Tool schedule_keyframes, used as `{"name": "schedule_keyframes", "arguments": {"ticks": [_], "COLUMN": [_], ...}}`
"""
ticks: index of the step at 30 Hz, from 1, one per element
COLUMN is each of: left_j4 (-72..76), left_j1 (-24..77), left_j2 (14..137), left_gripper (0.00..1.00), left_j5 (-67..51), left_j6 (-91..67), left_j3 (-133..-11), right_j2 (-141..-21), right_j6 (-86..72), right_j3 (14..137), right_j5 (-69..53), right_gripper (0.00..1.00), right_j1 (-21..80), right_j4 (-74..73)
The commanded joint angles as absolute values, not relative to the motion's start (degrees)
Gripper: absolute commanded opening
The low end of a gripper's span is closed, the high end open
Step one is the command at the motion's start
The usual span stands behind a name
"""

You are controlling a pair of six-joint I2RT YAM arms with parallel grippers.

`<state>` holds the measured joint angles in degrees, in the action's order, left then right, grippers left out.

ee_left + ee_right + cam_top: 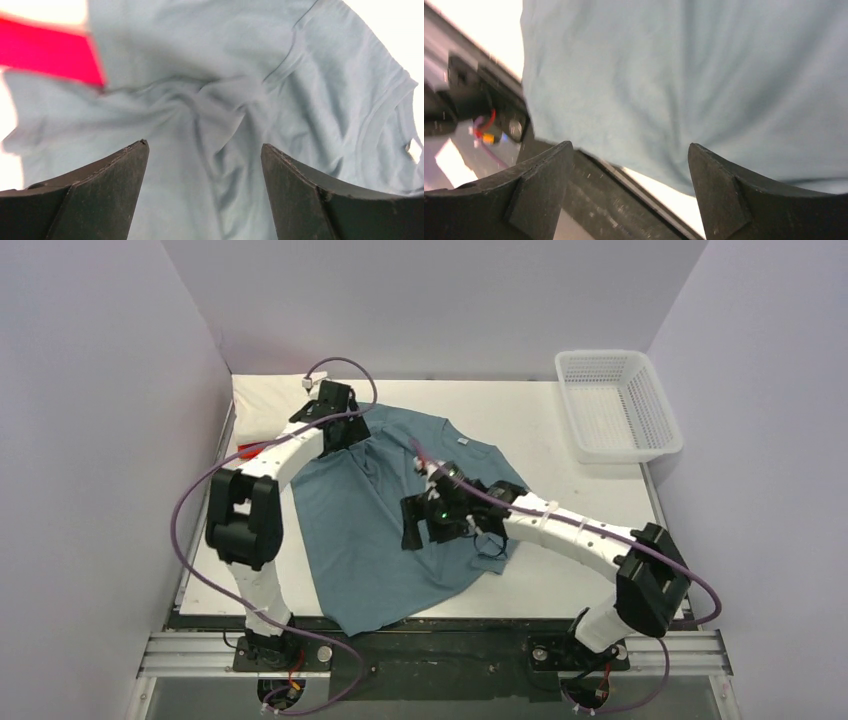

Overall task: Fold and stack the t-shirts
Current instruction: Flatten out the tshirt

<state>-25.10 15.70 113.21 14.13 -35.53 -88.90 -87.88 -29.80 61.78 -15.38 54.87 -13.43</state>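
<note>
The teal-blue t-shirt is lying at a slant with bunched folds below the left gripper, so the robot's grippers should draw its side edges apart and smooth the t-shirt flat before folding.
A dusty teal-blue t-shirt lies spread and wrinkled on the white table, its hem along the left side and its collar toward the back. My left gripper is open and empty above its bunched upper left part; the left wrist view shows the folds between the jaws. My right gripper is open and empty over the shirt's middle; its wrist view shows the shirt's hem and the table's near edge. A cream-white folded shirt lies at the back left with a red-pink one beside it, also showing in the left wrist view.
A white plastic mesh basket stands at the back right. White walls close in the table on left, back and right. The black rail with the arm bases runs along the near edge.
</note>
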Motion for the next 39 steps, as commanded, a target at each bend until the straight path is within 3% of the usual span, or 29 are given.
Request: {"name": "schedule_keyframes", "arguments": {"ticks": [1,5,10,17,21,28,35,39], "left_j4": [-30.5,-31.0,-21.5,-14.5,-12.8,-14.5,-18.7,-16.8], "left_j1": [15.6,15.7,15.7,15.1,12.8,9.8,8.8,9.2], "left_j2": [98.4,87.3,76.1,77.1,81.2,86.5,90.1,91.5], "left_gripper": [0.94,0.94,0.94,0.94,0.94,0.94,0.94,0.94], "left_j5": [21.5,19.2,9.7,6.9,7.9,9.8,10.1,4.4], "left_j6": [-35.8,-40.9,-44.5,-48.5,-48.1,-46.6,-43.7,-40.7], "left_j3": [-79.7,-67.0,-48.8,-40.4,-40.8,-43.4,-49.9,-52.4], "right_j2": [-83.7,-90.1,-109.7,-133.9,-139.8,-135.5,-118.2,-106.1], "right_j6": [-27.6,-26.9,-23.5,-23.1,-24.6,-27.5,-32.9,-37.7], "right_j3": [64.3,70.9,91.0,118.8,124.8,113.0,83.7,66.8], "right_j5": [-11.8,-5.1,-0.8,-1.5,-2.4,3.7,10.9,13.6], "right_gripper": [0.81,0.81,0.79,0.77,0.77,0.75,0.75,0.73], "right_j1": [41.9,32.3,26.7,26.2,26.1,22.0,12.9,9.0], "right_j4": [-18.7,-19.3,-23.0,-28.2,-28.4,-27.6,-23.9,-20.2]}}
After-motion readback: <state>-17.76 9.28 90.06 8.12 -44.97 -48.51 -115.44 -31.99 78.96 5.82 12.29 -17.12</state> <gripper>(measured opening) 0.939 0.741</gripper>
